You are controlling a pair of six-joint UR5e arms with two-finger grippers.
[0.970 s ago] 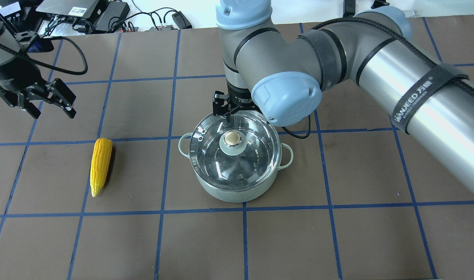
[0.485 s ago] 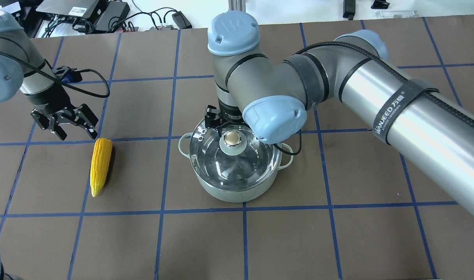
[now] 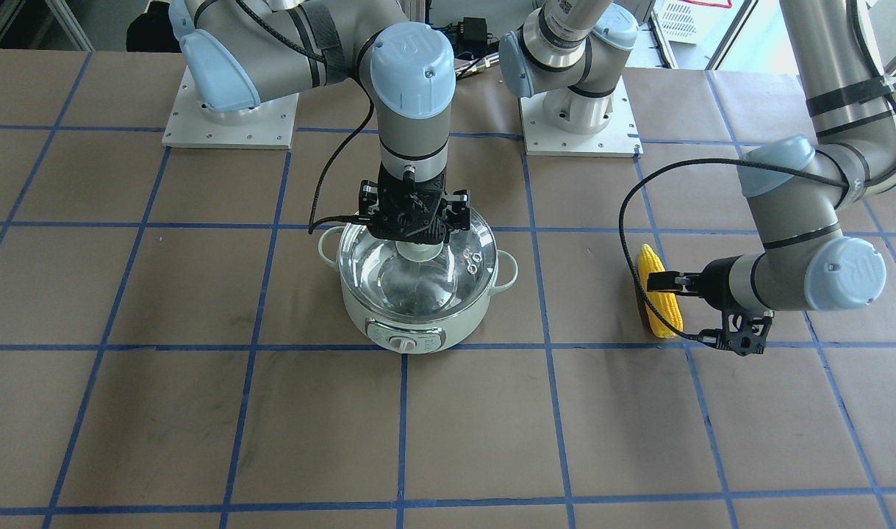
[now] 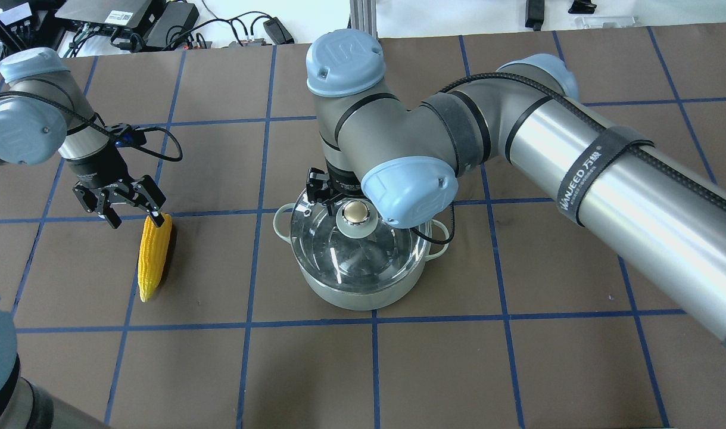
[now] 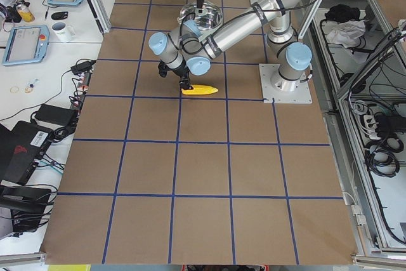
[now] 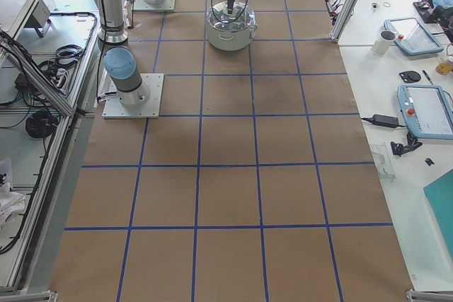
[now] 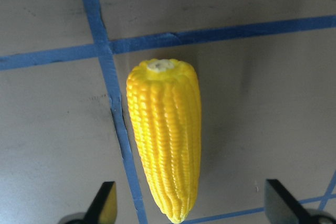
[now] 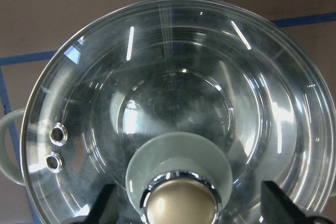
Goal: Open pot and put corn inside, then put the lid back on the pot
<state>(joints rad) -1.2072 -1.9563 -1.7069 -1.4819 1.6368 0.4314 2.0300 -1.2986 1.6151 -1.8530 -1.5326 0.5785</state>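
Note:
The yellow corn (image 3: 667, 308) seems shorter than the glass lid (image 3: 406, 281) is across, so it will lie completely inside the pot when I lower it in.
The mint-green pot (image 4: 351, 295) stands mid-table with its glass lid (image 4: 368, 253) on; the control dial faces the front-facing camera (image 3: 402, 342). My right gripper (image 8: 191, 205) is open, low over the lid, a finger on either side of the beige knob (image 4: 355, 213), not closed on it. The yellow corn (image 4: 153, 257) lies on the table to the pot's left. My left gripper (image 4: 133, 217) is open just above the corn's thick end. In the left wrist view the corn (image 7: 165, 140) lies between the fingertips (image 7: 102, 205), untouched.
The right arm's thick forearm (image 4: 636, 179) spans the table's right half. Cables and electronics (image 4: 130, 18) sit past the back edge. Both arm bases (image 3: 231, 110) stand on the robot's side. Blue tape lines grid the brown table (image 4: 374, 369).
My left gripper has come almost straight down, to just above the corn's thick end. My right gripper has come down over the lid to bracket the knob.

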